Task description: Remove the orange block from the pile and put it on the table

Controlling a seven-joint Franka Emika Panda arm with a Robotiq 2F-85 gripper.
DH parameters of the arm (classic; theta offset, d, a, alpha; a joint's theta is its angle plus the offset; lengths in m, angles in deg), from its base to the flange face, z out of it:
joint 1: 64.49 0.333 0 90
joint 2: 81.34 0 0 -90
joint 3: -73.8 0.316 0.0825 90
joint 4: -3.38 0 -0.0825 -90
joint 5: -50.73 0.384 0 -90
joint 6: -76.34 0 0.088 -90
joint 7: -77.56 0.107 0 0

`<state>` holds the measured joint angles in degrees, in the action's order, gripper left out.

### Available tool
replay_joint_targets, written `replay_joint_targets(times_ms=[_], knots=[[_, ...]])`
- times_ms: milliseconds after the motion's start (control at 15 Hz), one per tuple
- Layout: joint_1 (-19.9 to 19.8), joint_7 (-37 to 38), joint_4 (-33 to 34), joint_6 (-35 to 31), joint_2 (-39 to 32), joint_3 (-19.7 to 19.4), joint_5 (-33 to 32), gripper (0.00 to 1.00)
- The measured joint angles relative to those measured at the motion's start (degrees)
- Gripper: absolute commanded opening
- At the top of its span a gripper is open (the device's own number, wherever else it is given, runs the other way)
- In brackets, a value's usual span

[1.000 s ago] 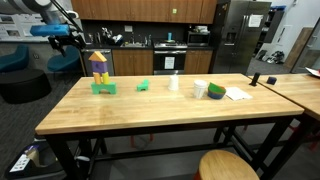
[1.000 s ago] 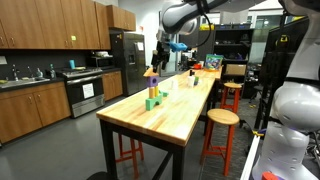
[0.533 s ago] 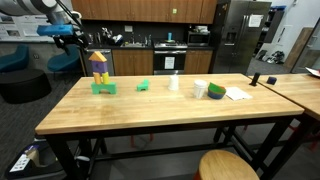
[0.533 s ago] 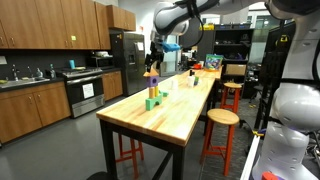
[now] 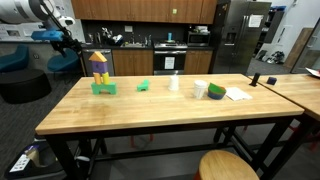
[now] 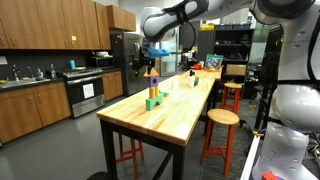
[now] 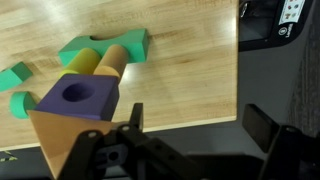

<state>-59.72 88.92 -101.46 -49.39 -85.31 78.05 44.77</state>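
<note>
The orange block [image 7: 62,136] is next to one finger, outside my gripper's opening. Next, my gripper goes up and moves over the pile's top [image 5: 98,58] before it closes on the block.
The pile [image 5: 98,73] stands at the far left of the wooden table [image 5: 150,110]: green blocks at the base, yellow and purple blocks above, and an orange triangular block [image 5: 98,56] on top. It also shows in an exterior view [image 6: 152,90]. In the wrist view the orange block [image 7: 62,140] lies beside a purple block with a hole [image 7: 78,97]. My gripper [image 5: 66,40] is open and empty. It hangs near the table's back left corner, to the side of the pile and about level with its top. Its fingers [image 7: 200,125] are well above the level of the table top.
A loose green block [image 5: 143,85], a small white cup [image 5: 174,83], a stack of bowls [image 5: 214,91] and a paper [image 5: 237,94] lie further along the table. A stool [image 5: 225,166] stands at the near side. Kitchen counters run behind.
My gripper has moved back a little, toward the kitchen side of the table. It stays open. The pile has not moved.
</note>
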Motion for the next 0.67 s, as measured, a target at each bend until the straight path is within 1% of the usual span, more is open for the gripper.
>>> replay_joint_targets(times_ms=[667], knots=[[-0.10,0.63,0.50,-0.02,-0.22,-0.09,-0.12,1.00]])
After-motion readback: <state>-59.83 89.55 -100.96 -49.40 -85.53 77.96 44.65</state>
